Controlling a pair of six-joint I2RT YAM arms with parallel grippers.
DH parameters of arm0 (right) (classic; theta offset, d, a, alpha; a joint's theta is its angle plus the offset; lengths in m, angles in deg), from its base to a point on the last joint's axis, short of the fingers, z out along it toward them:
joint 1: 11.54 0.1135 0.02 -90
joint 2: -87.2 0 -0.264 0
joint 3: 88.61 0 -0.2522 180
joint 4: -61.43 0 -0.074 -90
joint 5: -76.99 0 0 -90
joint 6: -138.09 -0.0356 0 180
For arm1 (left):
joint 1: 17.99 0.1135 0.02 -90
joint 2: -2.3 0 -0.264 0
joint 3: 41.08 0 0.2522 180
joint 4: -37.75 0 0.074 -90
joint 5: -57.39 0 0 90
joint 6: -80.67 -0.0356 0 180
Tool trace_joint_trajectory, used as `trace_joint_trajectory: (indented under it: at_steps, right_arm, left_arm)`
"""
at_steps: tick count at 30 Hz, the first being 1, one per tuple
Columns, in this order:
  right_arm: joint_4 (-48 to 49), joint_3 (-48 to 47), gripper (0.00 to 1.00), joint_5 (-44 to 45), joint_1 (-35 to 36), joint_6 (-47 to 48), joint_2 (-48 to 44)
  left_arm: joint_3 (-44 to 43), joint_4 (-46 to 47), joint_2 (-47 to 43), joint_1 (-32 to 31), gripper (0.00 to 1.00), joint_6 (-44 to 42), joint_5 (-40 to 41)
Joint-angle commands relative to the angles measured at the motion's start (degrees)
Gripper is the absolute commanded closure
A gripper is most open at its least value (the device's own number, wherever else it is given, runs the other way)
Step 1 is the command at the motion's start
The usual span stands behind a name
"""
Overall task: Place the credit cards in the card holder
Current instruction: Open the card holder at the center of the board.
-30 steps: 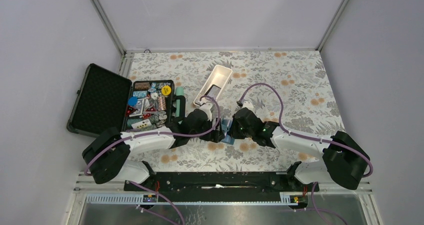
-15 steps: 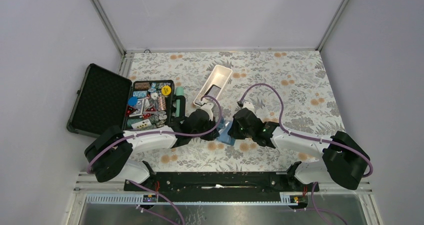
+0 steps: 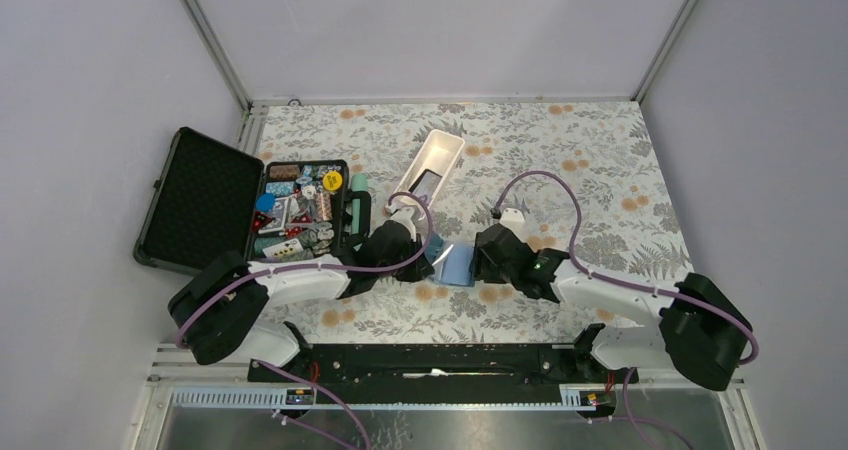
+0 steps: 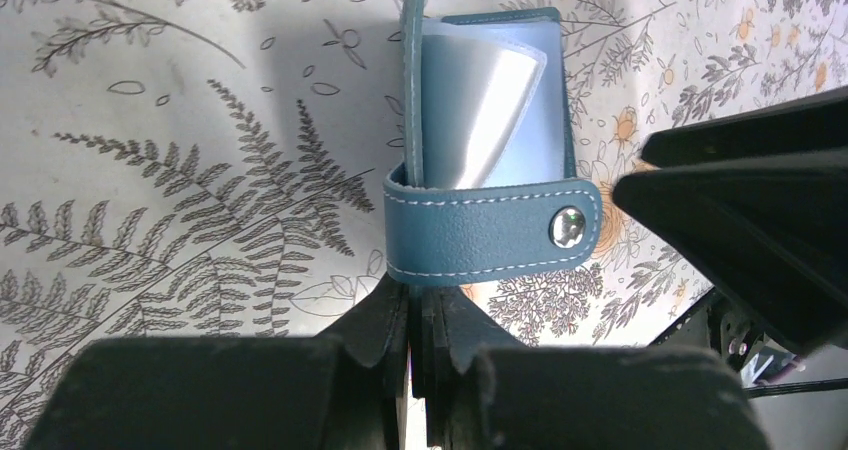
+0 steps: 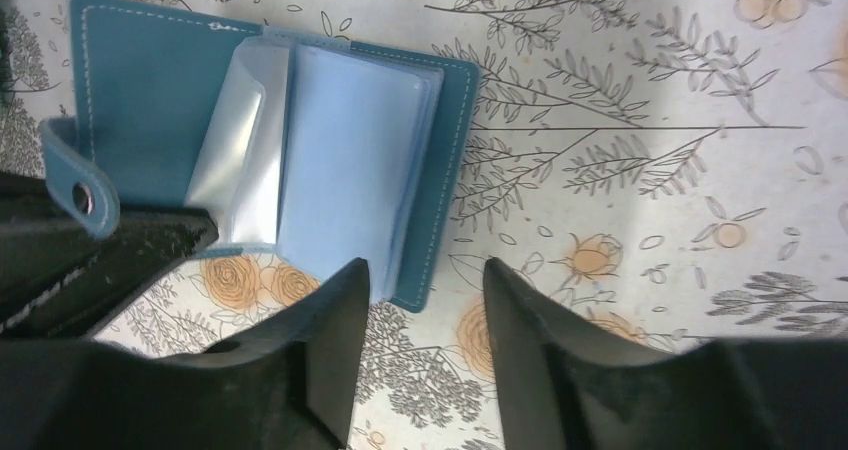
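A page curls up (image 5: 243, 142) beside the card holder's raised cover, so my right gripper should pin the page stack's edge (image 5: 408, 185) while my left gripper flattens the curled page.
The teal-blue card holder (image 3: 456, 265) lies open on the flowered tablecloth between my two grippers, its light blue pages (image 5: 350, 140) showing. My left gripper (image 4: 420, 305) is shut on the bottom edge of its left cover, which stands upright, with the snap tab (image 4: 490, 235) hanging across just above the fingertips. My right gripper (image 5: 425, 282) stands open just off the holder's right edge, with nothing between its fingers. A dark credit card (image 3: 430, 182) lies in the white tray (image 3: 443, 150) behind.
An open black foam-lined case (image 3: 195, 200) with colourful trinkets (image 3: 300, 210) sits at the left, its lid laid back. The long white tray lies aslant just behind the left gripper (image 3: 428, 258). Grey walls close in the table on three sides.
My left gripper has shut on the card holder's cover. My right gripper has opened, let go and drawn back to the right, and the holder now lies spread open.
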Motion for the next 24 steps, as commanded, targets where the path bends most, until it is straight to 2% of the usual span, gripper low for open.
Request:
trace_joint_trajectory:
  at_steps: [1,3,6,11,16,19,24]
  right_arm:
    - [-1.28,0.96,0.41,3.80,-0.54,0.13,-5.23]
    - [-1.28,0.69,0.35,2.82,-0.90,1.00,-5.72]
    - [-0.98,0.22,0.31,0.89,-0.99,1.34,-5.68]
    - [1.75,0.39,0.30,-3.02,-0.99,0.81,-6.43]
    - [3.88,0.15,0.35,-6.14,-1.00,1.39,-6.94]
    - [4.82,-0.13,0.42,-7.15,-0.99,1.43,-5.10]
    - [7.67,0.56,0.46,-7.68,-0.99,1.17,-1.78]
  left_arm:
    - [2.03,5.46,-0.93,1.76,1.00,3.16,-3.14]
    - [2.61,5.94,-0.92,2.55,1.00,3.88,-4.32]
    - [3.11,6.46,-0.91,3.53,1.00,4.57,-5.96]
    - [3.69,7.30,-0.76,4.68,1.00,5.73,-7.64]
    - [4.10,8.67,-0.16,5.36,1.00,7.53,-9.43]
    - [4.34,9.36,0.19,5.75,1.00,8.47,-10.19]
    - [5.06,10.28,0.78,6.16,1.00,9.50,-10.28]
